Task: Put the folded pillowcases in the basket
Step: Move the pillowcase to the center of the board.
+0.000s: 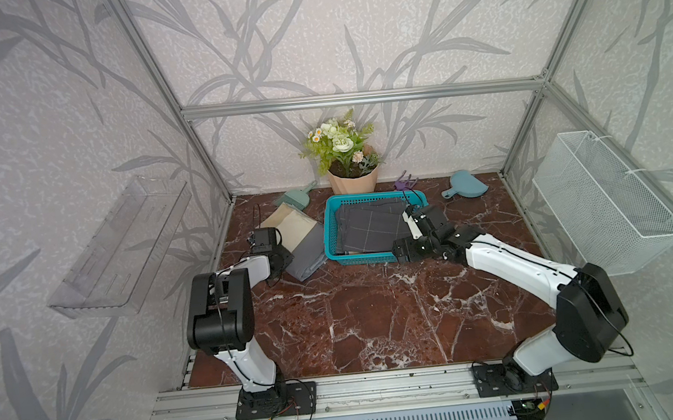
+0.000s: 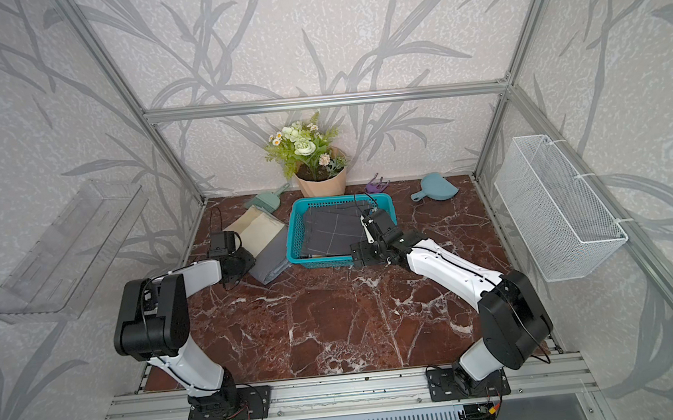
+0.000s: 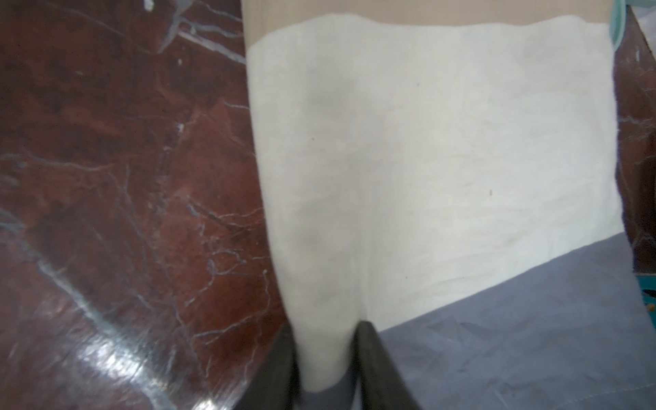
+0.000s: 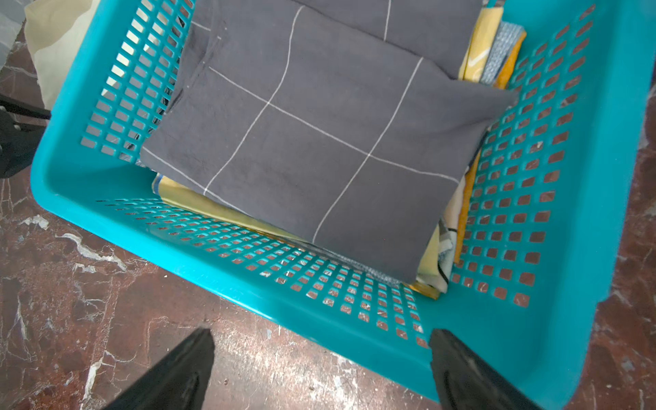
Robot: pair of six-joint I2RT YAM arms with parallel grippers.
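Observation:
The folded pillowcase lies slanted [image 1: 324, 245] against the side of the basket, so the robot's left gripper should first pull the pillowcase clear, and then the right gripper should take its grey edge [image 1: 314, 269].
The folded pillowcase [image 1: 291, 228], cream on top with grey cloth under it, lies on the marble table against the left side of the teal basket [image 1: 331, 236]. My left gripper [image 3: 324, 355] is shut on the pillowcase's [image 3: 426, 142] near edge; in both top views the wrist hides its jaws. Inside the basket [image 4: 248, 284] lies a dark grey checked folded cloth [image 4: 319, 142] over yellow and blue ones. My right gripper [image 4: 319, 355] hangs open and empty over the basket's near right corner, also visible in a top view [image 1: 407, 250].
A flower pot [image 1: 352, 176], a green scoop [image 1: 296, 196], a purple claw [image 1: 405, 182] and a blue dustpan [image 1: 465, 185] line the back edge. A white wire basket [image 1: 604, 204] hangs on the right wall, a clear shelf tray [image 1: 122, 246] on the left wall.

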